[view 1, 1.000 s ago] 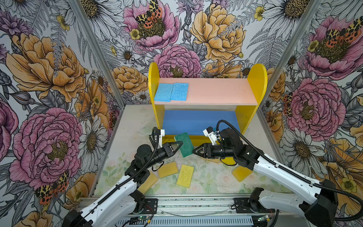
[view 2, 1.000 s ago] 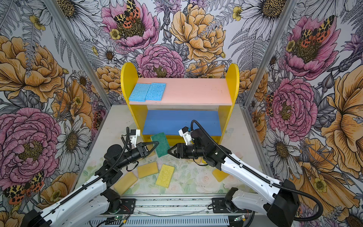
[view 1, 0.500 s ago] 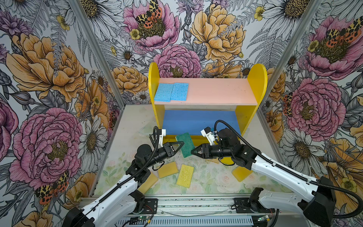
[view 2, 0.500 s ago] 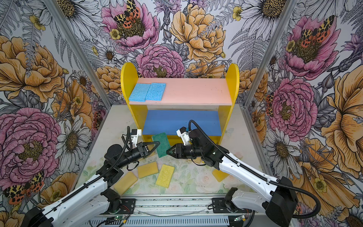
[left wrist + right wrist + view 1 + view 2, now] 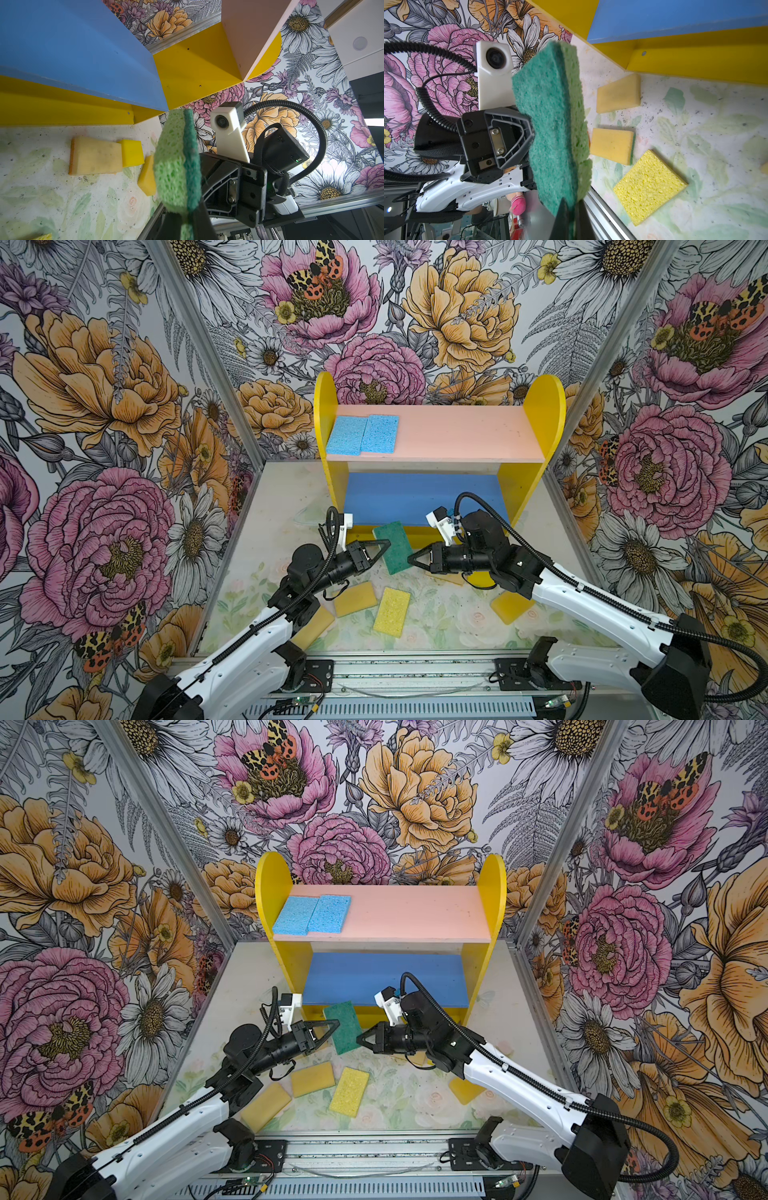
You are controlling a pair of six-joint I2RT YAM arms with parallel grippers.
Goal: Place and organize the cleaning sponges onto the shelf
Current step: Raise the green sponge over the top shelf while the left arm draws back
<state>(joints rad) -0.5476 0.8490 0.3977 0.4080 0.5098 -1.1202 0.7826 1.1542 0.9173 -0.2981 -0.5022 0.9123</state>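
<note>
The dark green sponge's edge (image 5: 385, 548) is held in my left gripper, and the sponge is bound for the light blue sponges (image 5: 381, 434), so my left gripper should open and my right gripper should put the sponge there.
The dark green sponge (image 5: 394, 547) (image 5: 345, 1028) hangs on edge above the table in front of the shelf (image 5: 457, 435). My left gripper (image 5: 387, 544) (image 5: 184, 225) is shut on its left edge. My right gripper (image 5: 410, 560) (image 5: 570, 218) is shut on its right lower edge, squeezing it thin. The sponge's pale green foam side (image 5: 172, 164) and its dark scrub side (image 5: 548, 116) fill the wrist views. Two light blue sponges (image 5: 361, 434) lie side by side at the left end of the pink upper board. The blue lower board (image 5: 415, 497) is bare.
On the table lie a porous pale yellow sponge (image 5: 390, 611), tan-yellow sponges (image 5: 355, 599) (image 5: 312, 626) and another (image 5: 510, 608) under the right arm. A small bright yellow sponge (image 5: 132, 152) rests beside a tan one (image 5: 94, 155). Flowered walls close in three sides.
My right gripper has moved left to the green sponge and shut on its edge. My left gripper has kept its hold and barely moved.
</note>
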